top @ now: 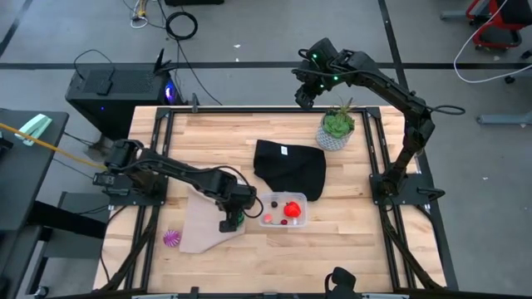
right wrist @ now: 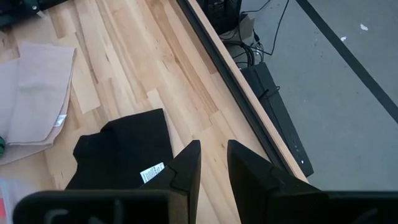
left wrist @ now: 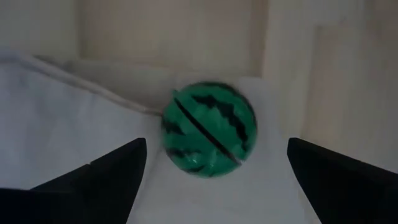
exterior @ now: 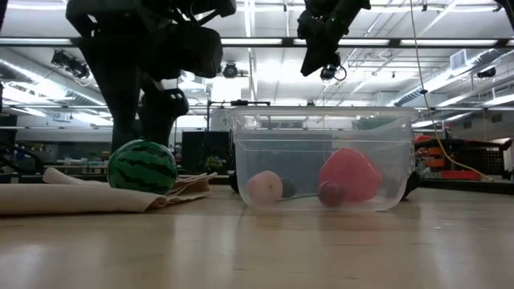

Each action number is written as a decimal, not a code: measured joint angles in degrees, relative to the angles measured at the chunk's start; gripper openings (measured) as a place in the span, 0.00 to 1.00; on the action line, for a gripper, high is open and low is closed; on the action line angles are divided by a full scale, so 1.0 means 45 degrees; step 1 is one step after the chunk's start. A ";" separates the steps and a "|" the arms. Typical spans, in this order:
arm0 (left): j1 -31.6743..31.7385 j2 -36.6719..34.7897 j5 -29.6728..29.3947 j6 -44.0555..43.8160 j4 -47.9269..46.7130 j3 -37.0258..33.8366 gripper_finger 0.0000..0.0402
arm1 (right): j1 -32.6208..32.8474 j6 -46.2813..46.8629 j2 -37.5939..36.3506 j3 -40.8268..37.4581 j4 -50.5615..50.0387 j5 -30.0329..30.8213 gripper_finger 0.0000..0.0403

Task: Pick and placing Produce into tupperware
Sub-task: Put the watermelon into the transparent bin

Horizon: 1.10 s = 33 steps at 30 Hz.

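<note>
The dark-green striped ball (left wrist: 209, 129) is in the center of the gap between my left gripper's open fingers, so I keep going down until they are on both sides of its middle (exterior: 142, 168), and then close them.
The dark-green striped ball (left wrist: 209, 129) rests on the beige cloth (top: 204, 223), just left of the tupperware (top: 284, 209); it also shows in the low view (exterior: 142, 167). My left gripper (left wrist: 216, 146) hangs over the ball, open, with a finger on either side and clear of it. The red piece (exterior: 349, 175) lies inside the clear tupperware (exterior: 321, 120), on its floor. The purple ribbed ball (top: 172, 238) sits on the table by the cloth's near-left edge. My right gripper (right wrist: 213, 162) is part open and raised over the table's far edge (top: 306, 95).
A black cloth (top: 291, 166) lies just beyond the tupperware, and a leafy plant in a pale pot (top: 336, 130) stands at the far right. A small pale ball (exterior: 265, 186) and a small dark piece (exterior: 329, 193) also lie in the tupperware. Bare wood shows toward the near right.
</note>
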 joint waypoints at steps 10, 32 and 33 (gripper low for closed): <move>-0.0241 0.0707 0.0203 -0.0124 0.0554 -0.0024 0.99 | 0.0000 -0.0042 0.0000 0.0000 0.0000 0.0000 0.22; -0.0631 0.1232 -0.0982 -0.0283 0.0533 -0.0053 0.89 | 0.0000 -0.0037 0.0000 0.0000 0.0005 0.0005 0.22; -0.0631 0.1232 -0.0982 -0.0406 0.0537 -0.0053 0.87 | 0.0000 -0.0037 0.0000 0.0000 0.0006 0.0005 0.22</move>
